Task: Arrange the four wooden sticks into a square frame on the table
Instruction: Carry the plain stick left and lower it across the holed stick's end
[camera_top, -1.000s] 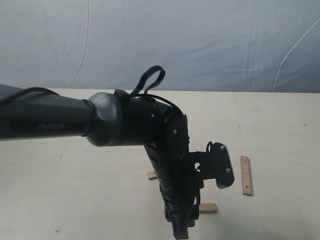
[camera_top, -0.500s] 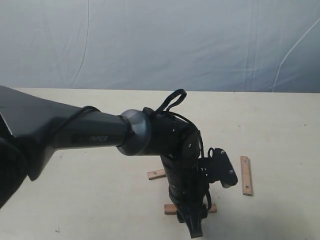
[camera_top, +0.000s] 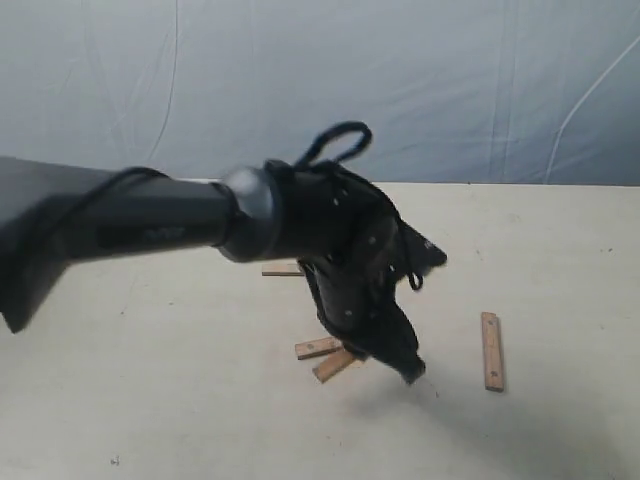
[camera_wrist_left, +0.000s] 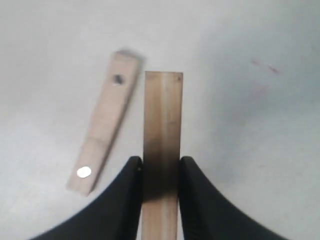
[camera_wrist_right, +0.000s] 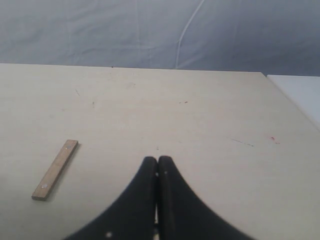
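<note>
Next, I turn the held stick (camera_top: 333, 366) square with my left gripper, because it slants almost alongside the lying stick, and lay its tip across the lying stick's pale-dot end (camera_top: 303, 351).
My left gripper (camera_wrist_left: 161, 160) is shut on one wooden stick (camera_wrist_left: 163, 120), which juts out past the fingertips just above the table (camera_top: 150, 400). A second stick (camera_wrist_left: 106, 129), with a dark hole and a pale dot, lies on the table close beside it at a slight angle. In the exterior view these two are the tilted held stick (camera_top: 335, 365) and the lying stick (camera_top: 318, 348), under the black left arm. A third stick (camera_top: 283, 271) peeks out behind the arm. The fourth stick (camera_top: 490, 350) lies alone at the right, also seen as the stick (camera_wrist_right: 55, 169). No square frame shows. My right gripper (camera_wrist_right: 158, 160) is shut and empty.
The bulky black left arm (camera_top: 200, 225) crosses the middle of the exterior view and hides part of the table. A grey cloth backdrop (camera_top: 400, 80) stands behind the far table edge. The right arm is outside the exterior view.
The left arm has swung back, carrying the gripped stick from nearer the front to beside the lying stick. The stick behind the arm has come into view.
</note>
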